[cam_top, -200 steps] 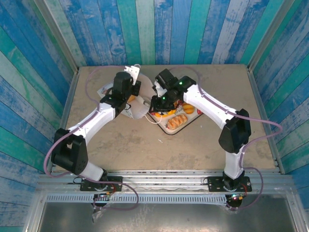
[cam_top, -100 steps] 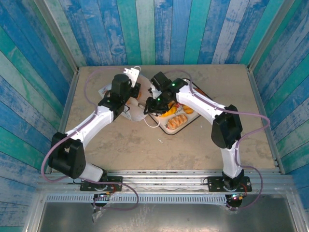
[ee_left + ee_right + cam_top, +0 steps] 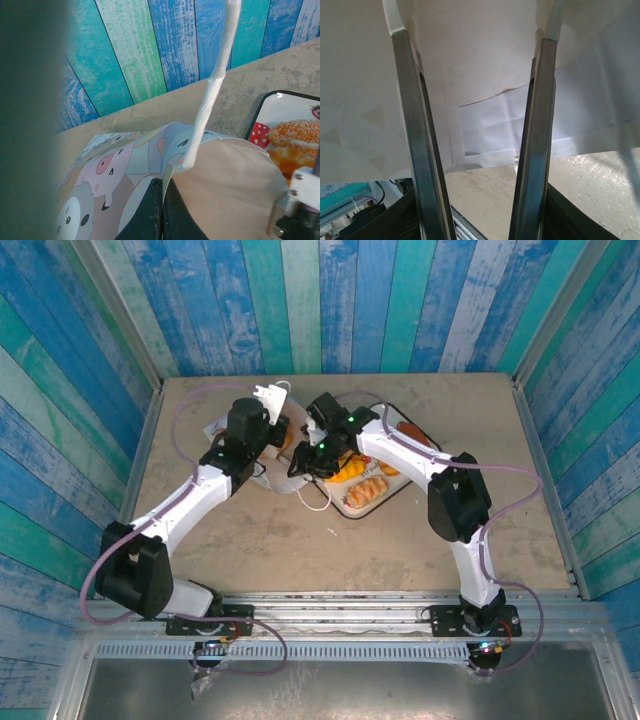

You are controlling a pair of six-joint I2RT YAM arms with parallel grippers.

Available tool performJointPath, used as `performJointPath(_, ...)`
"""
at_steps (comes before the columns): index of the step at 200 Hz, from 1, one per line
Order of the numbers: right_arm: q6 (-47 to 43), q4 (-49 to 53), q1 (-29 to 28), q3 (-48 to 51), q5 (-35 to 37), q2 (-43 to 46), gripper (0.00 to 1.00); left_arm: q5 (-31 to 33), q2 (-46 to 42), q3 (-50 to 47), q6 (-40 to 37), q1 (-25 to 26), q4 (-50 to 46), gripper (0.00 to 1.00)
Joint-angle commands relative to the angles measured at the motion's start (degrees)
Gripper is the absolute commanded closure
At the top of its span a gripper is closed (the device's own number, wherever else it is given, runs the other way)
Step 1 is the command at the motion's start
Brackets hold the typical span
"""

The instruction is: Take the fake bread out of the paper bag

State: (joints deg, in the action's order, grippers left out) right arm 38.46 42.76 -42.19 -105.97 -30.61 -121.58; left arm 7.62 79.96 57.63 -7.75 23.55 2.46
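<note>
My left gripper is holding up the paper bag's upper edge, so my right gripper should keep reaching inside with open fingers until they close on the fake bread.
The paper bag lies on the table left of the tray. Its outside shows cartoon animals. My left gripper is shut on the bag's upper edge, and the white handle stands up from it. My right gripper is at the bag's mouth. It is open, with white paper all round the fingers and nothing between them. Fake bread lies on the strawberry-print tray, with orange pieces beside it and sugared ones in the left wrist view.
Blue and green plank walls close the table on three sides. A loop handle trails onto the bare tabletop in front of the bag. A brown piece rests at the tray's far corner.
My right gripper has moved left from over the tray to the bag's mouth, and its jaws have spread. The left gripper has kept its hold on the bag's edge.
</note>
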Motion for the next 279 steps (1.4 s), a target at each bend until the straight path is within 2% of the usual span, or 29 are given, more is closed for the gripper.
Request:
performJointPath(1, 2.6, -2.7, 0.0, -1.9, -3.4, -1.5, 0.49, -2.2, -5.0, -0.8, -0.5, -0.1, 2.7, 1.0)
performJointPath(59, 8.2, -9.2, 0.1, -1.4, -6.6, -3.6, 0.47, -5.8, -6.7, -2.9, -1.5, -0.1, 3.3, 1.0)
performJointPath(117, 9.0, -9.5, 0.2, -5.0, -6.6, -5.9, 0.51, -9.1, -7.7, -3.7, -1.9, -0.1, 4.1, 1.0)
performJointPath(161, 8.5, -8.5, 0.5, -6.7, -6.3, -7.7, 0.48, -9.0, -7.6, -3.7, -2.0, -0.1, 3.7, 1.0)
performJointPath(180, 8.0, -8.3, 0.5, -6.8, -6.2, -8.1, 0.59, -8.8, -7.7, -3.5, -2.1, -0.1, 3.5, 1.0)
performJointPath(215, 7.4, -7.9, 0.6, -5.6, -5.6, -7.0, 0.73, -7.1, -7.7, -3.5, -2.4, -0.1, 3.2, 1.0)
performJointPath(263, 6.4, -7.2, 0.8, -1.8, -2.3, -2.4, 0.89, -3.0, -7.2, -3.3, -3.6, -0.1, 2.8, 1.0)
performJointPath(279, 6.0, -7.2, 0.8, -0.5, -1.4, -0.4, 0.92, -2.3, -6.9, -3.3, -3.8, -0.1, 3.3, 1.0)
